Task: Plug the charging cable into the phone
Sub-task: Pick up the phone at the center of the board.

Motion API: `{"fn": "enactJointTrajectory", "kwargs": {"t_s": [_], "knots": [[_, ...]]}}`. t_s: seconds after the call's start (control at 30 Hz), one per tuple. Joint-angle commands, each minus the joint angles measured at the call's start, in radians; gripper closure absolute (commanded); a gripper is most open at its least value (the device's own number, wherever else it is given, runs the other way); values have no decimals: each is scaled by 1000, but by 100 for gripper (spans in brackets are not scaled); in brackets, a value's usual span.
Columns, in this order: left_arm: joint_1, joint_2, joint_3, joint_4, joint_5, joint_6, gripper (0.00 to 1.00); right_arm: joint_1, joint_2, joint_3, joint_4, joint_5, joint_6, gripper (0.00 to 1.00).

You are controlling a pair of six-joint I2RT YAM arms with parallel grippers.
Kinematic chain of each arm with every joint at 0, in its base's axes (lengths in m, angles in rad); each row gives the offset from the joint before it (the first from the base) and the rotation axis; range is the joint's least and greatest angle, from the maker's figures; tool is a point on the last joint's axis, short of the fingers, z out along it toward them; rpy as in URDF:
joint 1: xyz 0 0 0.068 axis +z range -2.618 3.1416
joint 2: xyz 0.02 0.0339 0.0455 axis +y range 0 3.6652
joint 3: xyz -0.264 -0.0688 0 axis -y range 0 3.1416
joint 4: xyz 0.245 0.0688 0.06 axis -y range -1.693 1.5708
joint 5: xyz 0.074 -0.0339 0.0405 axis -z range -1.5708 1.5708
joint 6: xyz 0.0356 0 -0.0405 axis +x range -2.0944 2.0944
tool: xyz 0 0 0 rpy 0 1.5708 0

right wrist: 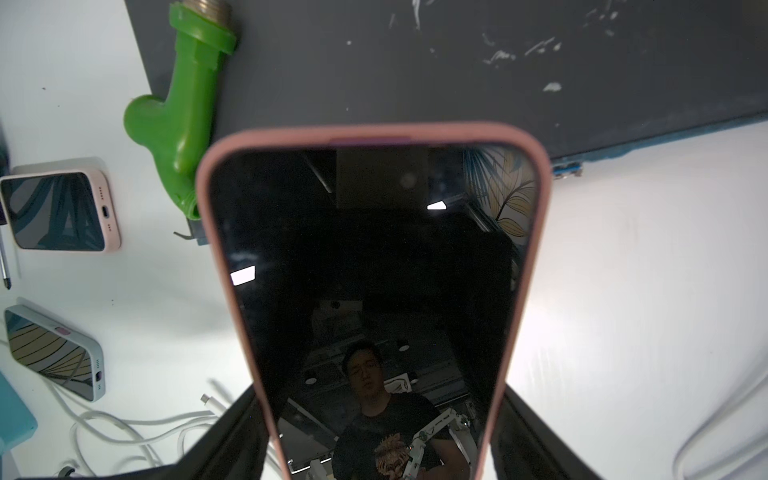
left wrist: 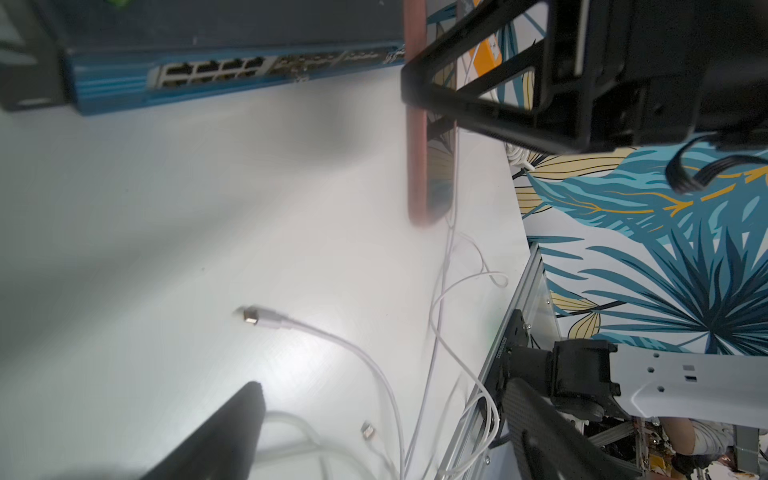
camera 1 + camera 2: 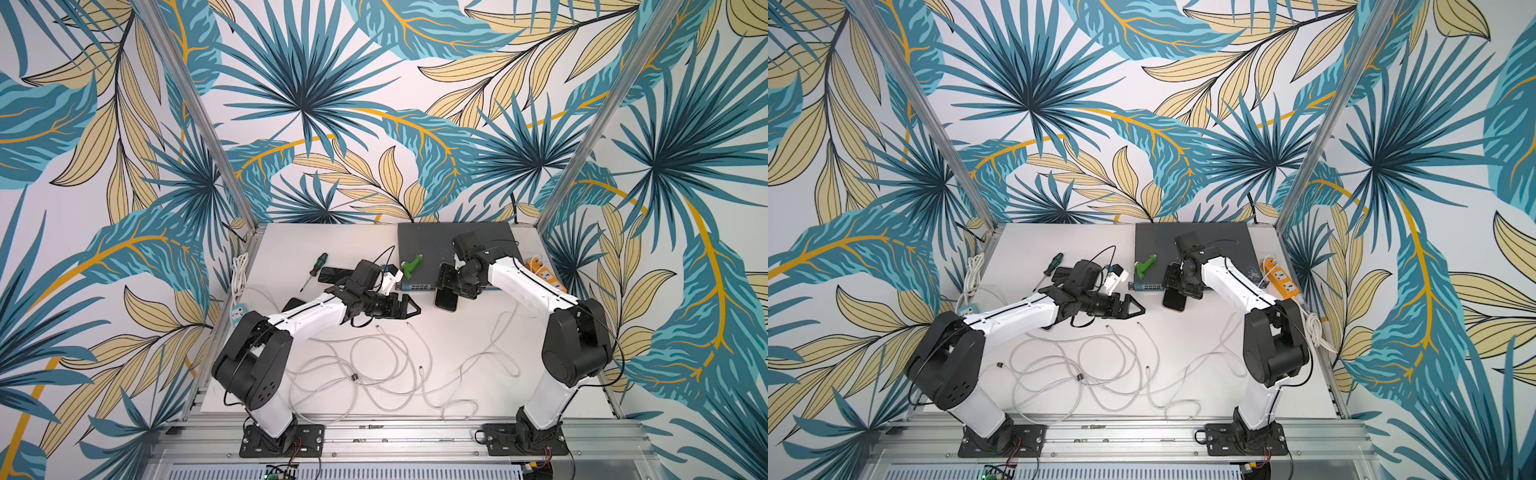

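Observation:
The white charging cable keeps going past the edge of the pink phone [image 3: 446, 300], so I expect the phone to come away by itself when I carry it.
A phone [image 1: 374, 270] in a pink case, with a dark screen, is held in my right gripper [image 1: 378, 395], which is shut on its two long edges. In both top views the phone [image 3: 446, 301] [image 3: 1174, 301] sticks out from that gripper [image 3: 449, 286] in front of the blue switch. White charging cables [image 3: 386, 365] lie tangled on the table. One plug end [image 2: 250, 315] lies on the table below and ahead of my left gripper [image 2: 384, 386]. The left gripper [image 3: 415, 309] is open and holds nothing. It hovers just left of the phone, above the plug ends [image 3: 407, 325].
A grey and blue network switch [image 3: 453, 245] stands at the back with a green pipe fitting [image 3: 412, 264] on it. Two more phones [image 1: 58, 210] [image 1: 54, 353], a screwdriver [image 3: 316, 266] and a white socket block [image 3: 239, 311] lie at the left. An orange power strip [image 3: 546, 274] is at the right edge.

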Motion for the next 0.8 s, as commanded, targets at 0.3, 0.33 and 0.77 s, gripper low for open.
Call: {"fn": "enactJointTrajectory", "kwargs": {"t_s": [0.3,0.33,0.77], "knots": [[-40,183,168,120,6,22,26,38,-37,2,47,-106,54,38],[-40,187,165,132,0,21,27,38,-40,-1,53,-113,58,38],[-40,232,174,237,13,-40,86,39,-52,-11,80,-165,75,37]]}}
